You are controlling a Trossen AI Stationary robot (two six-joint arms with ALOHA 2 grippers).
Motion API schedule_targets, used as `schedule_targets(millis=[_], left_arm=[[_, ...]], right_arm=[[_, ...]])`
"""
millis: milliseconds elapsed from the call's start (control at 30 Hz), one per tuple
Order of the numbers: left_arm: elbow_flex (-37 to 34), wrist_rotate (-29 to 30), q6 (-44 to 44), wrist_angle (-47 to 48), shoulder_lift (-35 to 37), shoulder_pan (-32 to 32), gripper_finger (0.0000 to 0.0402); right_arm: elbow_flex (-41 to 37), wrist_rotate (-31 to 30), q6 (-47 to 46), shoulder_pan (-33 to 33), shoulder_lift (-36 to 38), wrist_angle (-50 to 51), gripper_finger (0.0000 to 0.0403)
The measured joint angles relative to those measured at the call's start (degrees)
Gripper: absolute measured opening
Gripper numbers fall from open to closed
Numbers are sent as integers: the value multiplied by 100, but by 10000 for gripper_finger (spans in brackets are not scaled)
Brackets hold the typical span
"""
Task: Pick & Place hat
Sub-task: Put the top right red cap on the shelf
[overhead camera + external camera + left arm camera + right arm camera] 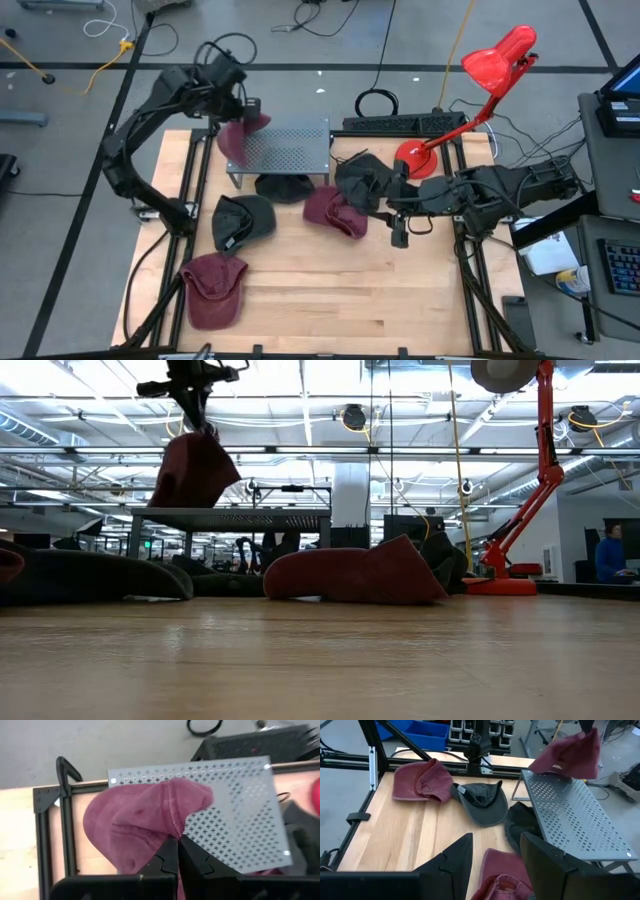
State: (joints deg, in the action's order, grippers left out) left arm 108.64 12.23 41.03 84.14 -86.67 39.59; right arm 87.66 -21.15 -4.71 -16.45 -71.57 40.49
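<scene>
The maroon hat (236, 145) hangs above the clear perforated shelf (289, 151). I should go on moving it inward and down with my left gripper until it rests there, then let go.
A maroon hat (238, 138) hangs from my left gripper (178, 851), which is shut on it over the left end of a perforated metal shelf (295, 150) at the table's far side. In the low view the hat (195, 472) ends just above the shelf top (230, 515); whether they touch I cannot tell. My right gripper (496, 840) stands open in the air at the table's right, holding nothing. Below and beyond it a second maroon hat (335, 212) lies on the wood. My left gripper pinches a bunched fold of the hat's cloth (172, 832) between its two shut fingers. The fingers come from above, slanting down toward the shelf. The hat hangs slack below them (195, 472), lifted off the table.
Other hats lie on the table: maroon (212, 288) near left, dark grey (240, 220), black (283, 187) under the shelf, dark (362, 180) beside my right arm. A red desk lamp (480, 90) stands far right. Bare wood (350, 300) spans the near side.
</scene>
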Motion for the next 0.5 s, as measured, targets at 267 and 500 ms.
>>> schedule_targets(millis=[267,500], left_arm=[[-1,33,329,-41,-313,-76,0],[-2,37,900,-152,-539,-114,0]], right_arm=[[-2,-2,109,0,0,2,159],[-2,0,352,0,0,2,158]])
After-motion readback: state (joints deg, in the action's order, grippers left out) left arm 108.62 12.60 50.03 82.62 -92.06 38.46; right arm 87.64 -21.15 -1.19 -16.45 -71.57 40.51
